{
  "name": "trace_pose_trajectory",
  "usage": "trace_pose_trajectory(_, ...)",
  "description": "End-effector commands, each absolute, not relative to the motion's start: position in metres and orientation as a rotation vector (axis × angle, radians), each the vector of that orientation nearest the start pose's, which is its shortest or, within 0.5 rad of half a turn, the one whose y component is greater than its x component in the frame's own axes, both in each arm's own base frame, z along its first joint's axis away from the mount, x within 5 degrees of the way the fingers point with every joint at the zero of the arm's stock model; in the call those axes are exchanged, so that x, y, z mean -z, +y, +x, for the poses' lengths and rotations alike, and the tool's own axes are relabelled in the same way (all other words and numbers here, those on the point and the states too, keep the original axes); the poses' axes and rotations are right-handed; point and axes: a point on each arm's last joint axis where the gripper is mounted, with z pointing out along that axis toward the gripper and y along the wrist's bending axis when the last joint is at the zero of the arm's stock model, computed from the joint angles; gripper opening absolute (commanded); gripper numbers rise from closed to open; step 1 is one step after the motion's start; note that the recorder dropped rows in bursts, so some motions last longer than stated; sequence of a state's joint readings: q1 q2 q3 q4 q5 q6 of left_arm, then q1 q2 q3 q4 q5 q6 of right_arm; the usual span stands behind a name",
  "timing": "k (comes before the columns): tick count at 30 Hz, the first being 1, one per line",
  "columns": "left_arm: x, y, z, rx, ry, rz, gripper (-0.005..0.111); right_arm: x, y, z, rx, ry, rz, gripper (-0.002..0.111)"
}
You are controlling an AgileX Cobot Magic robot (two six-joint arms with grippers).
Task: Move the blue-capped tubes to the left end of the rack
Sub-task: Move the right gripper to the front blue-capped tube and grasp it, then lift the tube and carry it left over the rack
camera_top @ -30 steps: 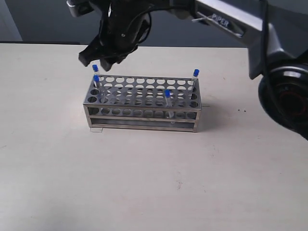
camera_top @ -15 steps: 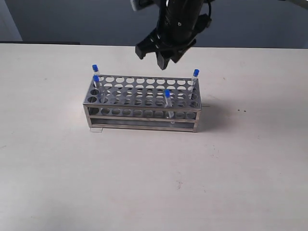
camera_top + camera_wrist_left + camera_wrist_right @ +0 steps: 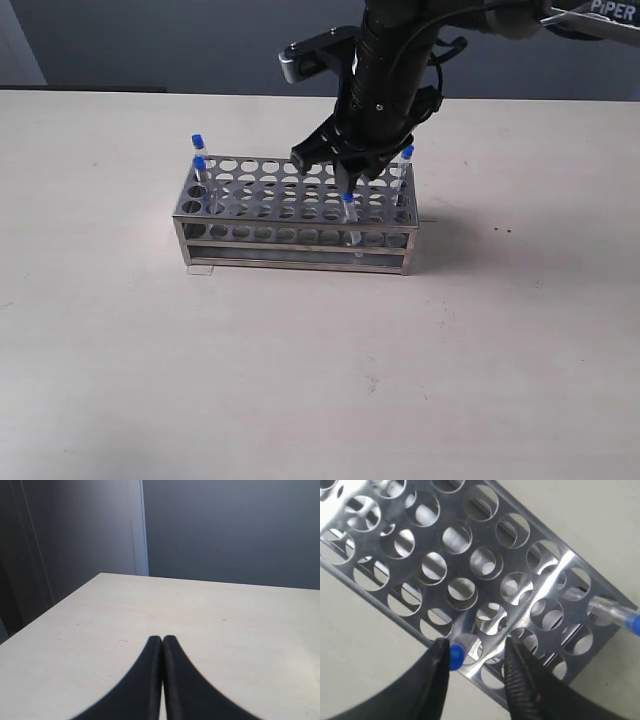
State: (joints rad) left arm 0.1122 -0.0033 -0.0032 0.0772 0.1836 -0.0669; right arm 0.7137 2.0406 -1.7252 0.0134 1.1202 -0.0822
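The front-row tube's blue cap (image 3: 348,197) is still below my right gripper's open fingers and clear of the corner tube, so they should go down around the cap before they close on it.
The shiny metal rack (image 3: 296,215) stands mid-table. Two blue-capped tubes (image 3: 199,165) stand at its left end. A third blue-capped tube (image 3: 347,205) stands in the front row right of centre, and a fourth (image 3: 405,160) at the back right corner. My right gripper (image 3: 340,178) hangs open just above the front-row tube. In the right wrist view that tube's blue cap (image 3: 456,656) sits between the fingers, right beside one finger (image 3: 436,680), with a gap to the other. The corner tube (image 3: 615,616) shows at the rack's (image 3: 470,565) edge. My left gripper (image 3: 162,640) is shut, empty, over bare table.
The pale table (image 3: 300,380) spreads around the rack. A small white tab (image 3: 201,269) lies at the rack's front left foot. The right arm (image 3: 400,60) reaches in from the upper right over the rack. A dark wall stands behind the table.
The right gripper has swung from above the rack's left end to the right and come down over the front-row tube. The tubes have not moved.
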Motion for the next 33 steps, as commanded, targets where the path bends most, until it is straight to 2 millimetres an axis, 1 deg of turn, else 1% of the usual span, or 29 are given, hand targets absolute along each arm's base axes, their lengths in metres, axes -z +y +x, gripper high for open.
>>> trace_pose_trajectory(1,-0.197,0.007,0.056,-0.094,1.661,-0.095,0.0,-0.23,0.281,0.325,-0.13,2.69,-1.124,0.037)
trace_pose_trajectory(3,-0.197,0.007,0.056,-0.094,1.661,-0.095,0.0,-0.224,0.282,0.325,-0.142,2.688,-1.118,0.037)
trace_pose_trajectory(7,-0.197,0.007,0.056,-0.094,1.661,-0.095,0.0,-0.209,0.282,0.327,-0.11,2.705,-1.135,0.037)
trace_pose_trajectory(9,-0.197,0.007,0.056,-0.094,1.661,-0.095,0.0,-0.205,0.282,0.327,-0.103,2.72,-1.141,0.037)
trace_pose_trajectory(14,-0.197,0.007,0.056,-0.094,1.661,-0.095,0.0,-0.207,0.28,0.327,-0.09,2.73,-1.133,0.036)
trace_pose_trajectory(15,-0.197,0.007,0.056,-0.094,1.661,-0.095,0.0,-0.206,0.28,0.327,-0.089,2.732,-1.133,0.034)
trace_pose_trajectory(16,-0.197,0.007,0.056,-0.094,1.661,-0.095,0.0,-0.206,0.28,0.327,-0.074,2.726,-1.139,0.028)
trace_pose_trajectory(17,-0.197,0.007,0.056,-0.094,1.661,-0.095,0.0,-0.206,0.28,0.327,-0.071,2.725,-1.14,0.021)
trace_pose_trajectory(19,-0.197,0.007,0.056,-0.094,1.661,-0.095,0.0,-0.206,0.28,0.328,-0.072,2.717,-1.138,0.002)
trace_pose_trajectory(21,-0.197,0.007,0.056,-0.094,1.661,-0.095,0.0,-0.208,0.281,0.329,-0.08,2.698,-1.133,0.0)
trace_pose_trajectory(24,-0.197,0.007,0.056,-0.094,1.661,-0.095,0.0,-0.215,0.281,0.329,-0.095,2.666,-1.122,0.0)
trace_pose_trajectory(26,-0.197,0.007,0.056,-0.094,1.661,-0.095,0.0,-0.223,0.28,0.328,-0.105,2.645,-1.114,0.0)
trace_pose_trajectory(33,-0.197,0.007,0.056,-0.094,1.661,-0.095,0.0,-0.27,0.272,0.318,-0.153,2.543,-1.068,0.0)
